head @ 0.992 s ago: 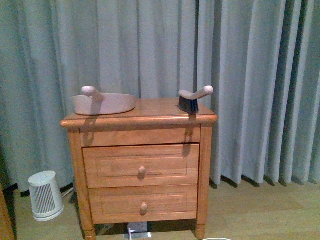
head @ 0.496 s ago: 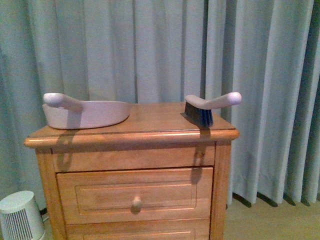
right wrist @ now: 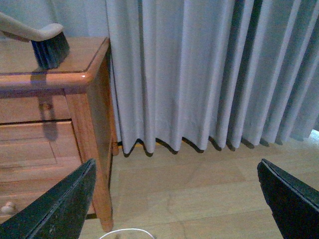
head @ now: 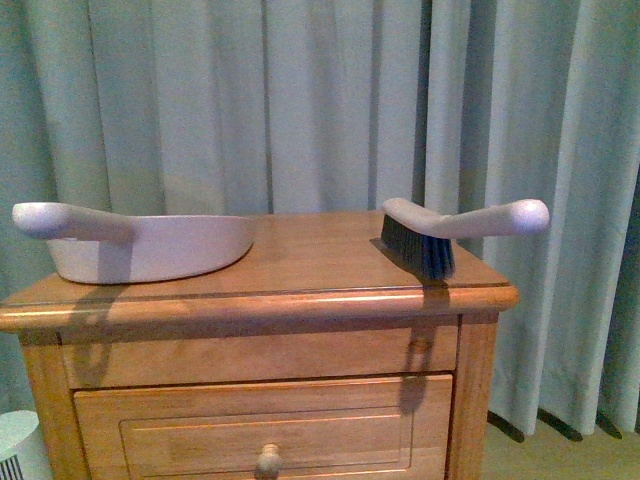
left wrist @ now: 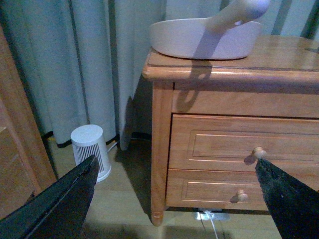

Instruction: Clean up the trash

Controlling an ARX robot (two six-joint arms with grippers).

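Note:
The beige dustpan point(head: 170, 250) should be empty inside when I lift it by its handle, because only grey curtain shows above the smooth rim point(head: 195, 217).
No trash shows in any view. A beige dustpan point(head: 170, 245) lies at the left of a wooden nightstand top point(head: 310, 262), handle pointing out over the front edge. A hand brush point(head: 440, 235) with dark bristles rests at the right edge. Neither arm appears in the front view. My left gripper point(left wrist: 176, 161) is open in front of the nightstand's left corner, below the dustpan point(left wrist: 199, 42), with nothing between its fingers. My right gripper point(right wrist: 176, 162) hangs open over bare floor to the right of the nightstand, well below the brush point(right wrist: 47, 42).
Grey curtains point(head: 330, 100) hang right behind the nightstand. Two drawers with knobs point(left wrist: 258, 152) face me. A small white fan point(left wrist: 89, 149) stands on the floor to the left, beside another wooden piece point(left wrist: 20, 139). A white cable point(right wrist: 119, 232) lies on the floor.
The front view has closed in on the nightstand, which now fills the frame. The fan has slid almost out at the lower left. Dustpan and brush have not moved on the top.

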